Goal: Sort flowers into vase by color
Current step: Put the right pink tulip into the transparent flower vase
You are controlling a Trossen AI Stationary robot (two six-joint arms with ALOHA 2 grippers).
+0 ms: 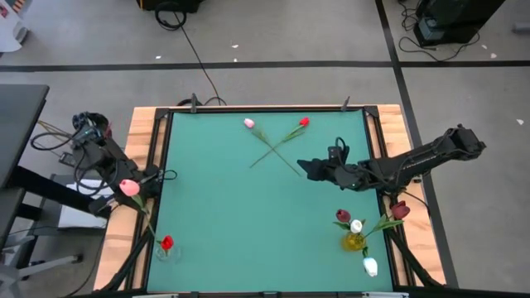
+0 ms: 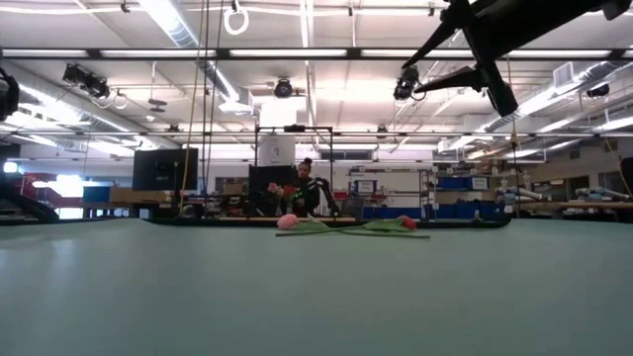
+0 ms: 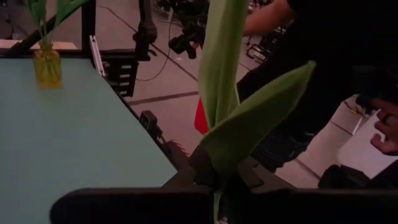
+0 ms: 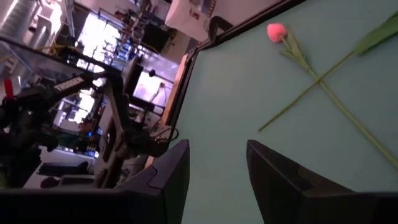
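My left gripper should keep gently sliding the pink tulip's stem into the clear vase until the vase holds it, and then let go, because the stem slants down to the vase.
My left gripper is at the table's left edge, shut on a pink tulip. The tulip's green leaves rise past the fingers in the left wrist view. A clear vase with a red flower stands at the near left. A pink tulip and a red tulip lie with their stems crossed on the mat at the far middle. My right gripper hovers open just right of the stems. A yellow vase at the near right holds maroon and white flowers. My left gripper pinches the pink tulip between its two fingers low on the stem, where the leaves start. The leaves stand up beyond the fingers. The stem slants toward the clear vase; I cannot tell whether its end reaches it.
A white flower leans out of the yellow vase, at the near right corner. Black rails frame the green mat. A person's hand shows beyond the table's near side. The mat's middle is bare.
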